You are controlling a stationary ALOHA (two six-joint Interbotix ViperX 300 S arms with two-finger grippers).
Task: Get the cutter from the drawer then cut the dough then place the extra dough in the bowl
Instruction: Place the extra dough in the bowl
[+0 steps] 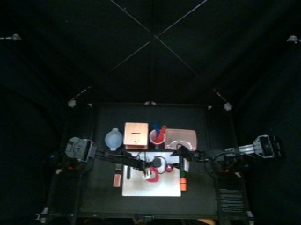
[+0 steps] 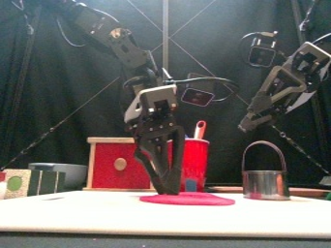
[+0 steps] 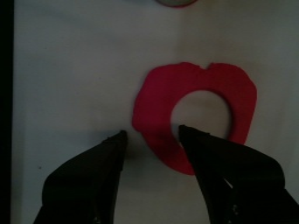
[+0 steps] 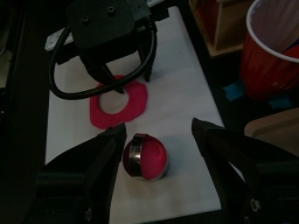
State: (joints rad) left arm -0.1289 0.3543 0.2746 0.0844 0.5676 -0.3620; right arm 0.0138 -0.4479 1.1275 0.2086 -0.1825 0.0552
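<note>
The thin dough ring goes unbroken around an open middle (image 3: 202,114), so I expect the dough ring (image 3: 159,103) to come up whole and fold together when I lift it.
A red dough ring (image 3: 176,118) lies flat on the white cutting board (image 3: 70,79), its middle cut out. My left gripper (image 3: 152,138) is open, jaws pointing down at the ring's edge, tips close to the board (image 2: 158,184). The metal cutter (image 2: 265,174) stands upright on the board to the right, wire handle up. In the right wrist view the cutter (image 4: 146,156) shows red inside its rim. My right gripper (image 4: 158,133) hangs open above it, high in the front view (image 2: 262,114). The dough ring (image 4: 117,101) lies beyond, under the left gripper.
Behind the board stand the wooden box (image 2: 119,163) with its red drawer front, the red cup (image 2: 196,160) with a knife handle, the blue-grey bowl (image 1: 113,138) and the pink tray (image 1: 180,139). Small green toys (image 2: 26,181) sit at the front left.
</note>
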